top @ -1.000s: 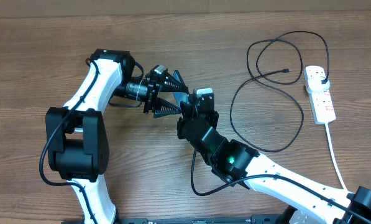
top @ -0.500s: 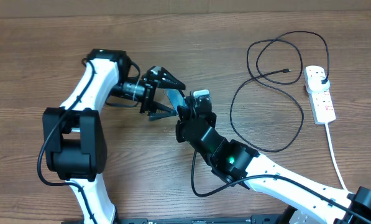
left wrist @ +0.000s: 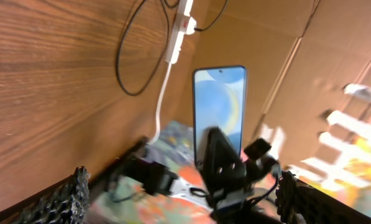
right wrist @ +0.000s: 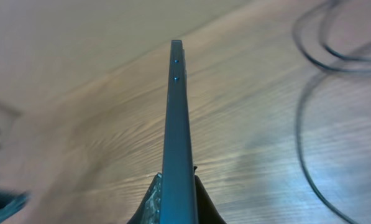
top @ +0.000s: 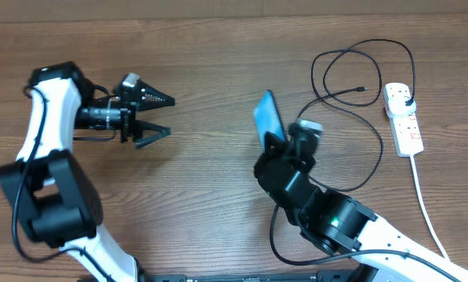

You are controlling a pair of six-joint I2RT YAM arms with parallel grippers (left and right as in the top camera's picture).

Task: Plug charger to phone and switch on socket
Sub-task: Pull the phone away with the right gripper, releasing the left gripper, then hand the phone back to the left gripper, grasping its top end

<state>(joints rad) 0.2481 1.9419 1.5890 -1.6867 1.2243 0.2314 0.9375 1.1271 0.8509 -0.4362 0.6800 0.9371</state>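
The charger's connector [top: 360,89] lies loose on my right gripper's side while that gripper is holding the phone. My left gripper should take hold of the phone's loose end [top: 264,103] first.
The phone [top: 269,117] stands on edge above the table, its lit blue screen tilted, with my right gripper [top: 281,141] shut on its lower end. In the right wrist view the phone [right wrist: 178,118] shows edge-on between the fingers [right wrist: 149,205]. My left gripper [top: 171,116] hovers far to the left, open and empty, facing the phone [left wrist: 219,102]. The charger [top: 339,98] lies in black loops right of the phone, its connector tip [top: 363,90] loose on the table. Its plug [top: 407,97] sits in the white socket [top: 404,125] at the far right.
The socket's thick white cord [top: 423,196] runs down toward the front right edge. Bare wooden table [top: 210,196] lies between the two arms. The right arm's own black cable [top: 274,235] loops near its base.
My left gripper has opened, released the phone and drawn back to the left. My right gripper has carried the phone to the right, nearer the charger loops.
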